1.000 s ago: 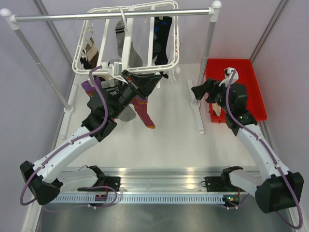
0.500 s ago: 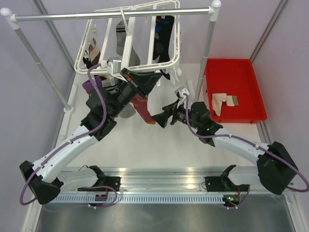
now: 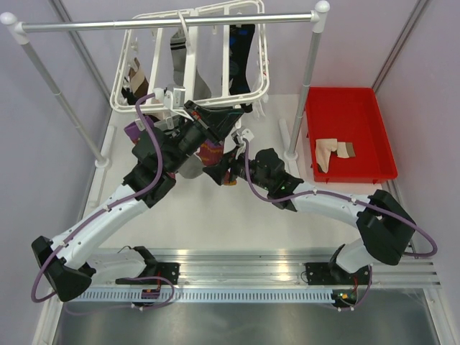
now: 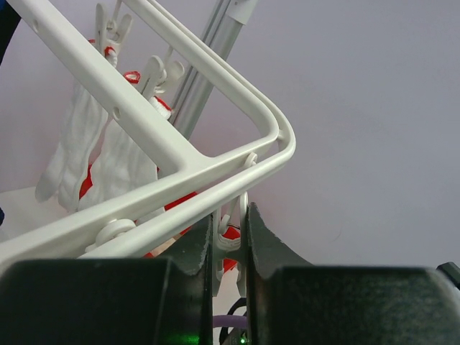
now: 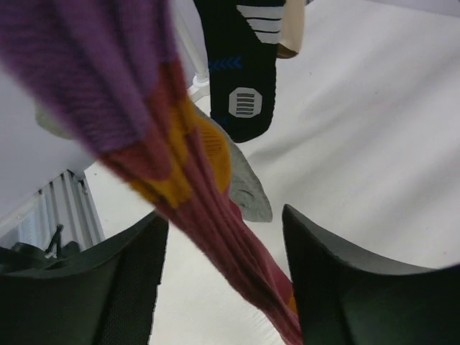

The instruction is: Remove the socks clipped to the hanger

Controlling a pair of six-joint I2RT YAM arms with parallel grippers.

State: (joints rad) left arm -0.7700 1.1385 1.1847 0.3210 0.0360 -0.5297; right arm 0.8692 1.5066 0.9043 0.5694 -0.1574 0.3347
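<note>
The empty corner clip (image 4: 230, 236) beside the purple and maroon sock is between my left gripper's fingers, so next I open them, back away and squeeze the neighbouring clip (image 4: 113, 231) that holds the sock.
The white hanger (image 3: 188, 68) hangs from the silver rail with several socks clipped under it. My left gripper (image 3: 231, 115) is at the hanger's near edge, shut on a white clip (image 4: 231, 233) under the frame's corner (image 4: 273, 136). A purple and maroon sock with orange stripes (image 3: 210, 152) dangles below it. My right gripper (image 3: 219, 172) is open, its fingers either side of that sock (image 5: 223, 244), which runs slantwise between them. Behind it hang a black-and-blue sock (image 5: 241, 72) and a grey sock (image 5: 251, 198).
A red tray (image 3: 374, 115) at the right holds a brown-and-cream sock (image 3: 330, 152). The silver rail (image 3: 165, 24) spans two posts; the right post (image 3: 307, 79) stands between hanger and tray. Empty white clips (image 4: 108, 144) dangle from the frame.
My right arm has swung left from over the red tray to the maroon sock, leaving the brown-and-cream sock in the tray. My left gripper has stayed at the hanger's edge.
</note>
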